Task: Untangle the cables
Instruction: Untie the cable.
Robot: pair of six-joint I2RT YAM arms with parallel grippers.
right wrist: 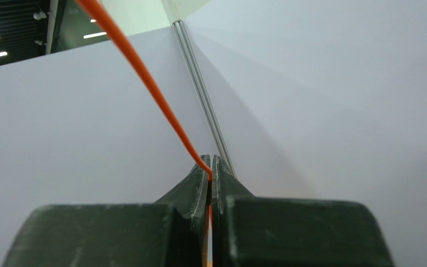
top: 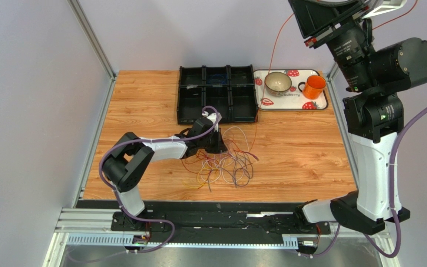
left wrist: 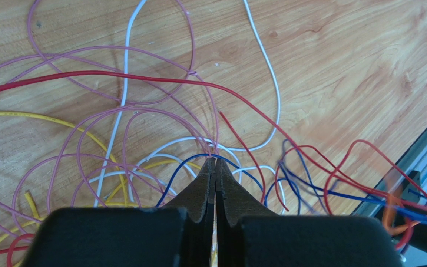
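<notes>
Red and blue cables wrap the orange cable's lower part (left wrist: 395, 209), so next my right gripper comes down while my left gripper takes the orange cable above the pile.
The cables (top: 227, 164) lie in a tangled pile of pink, red, yellow, blue and white loops at mid-table. My left gripper (top: 214, 138) is down at the pile's far edge. In the left wrist view the left gripper (left wrist: 216, 161) is shut, and pink cable strands (left wrist: 213, 130) run into its tips; a blue cable (left wrist: 182, 169) passes just under them. My right gripper (right wrist: 210, 167) is raised high above the table's far right, shut on an orange cable (right wrist: 154, 94). That orange cable (top: 271, 61) hangs from there down to the pile.
A black compartment organiser (top: 217, 94) stands just behind the pile. To its right a white strawberry tray (top: 321, 103) holds a bowl (top: 277, 83) and an orange mug (top: 313, 87). Frame posts and white walls enclose the table.
</notes>
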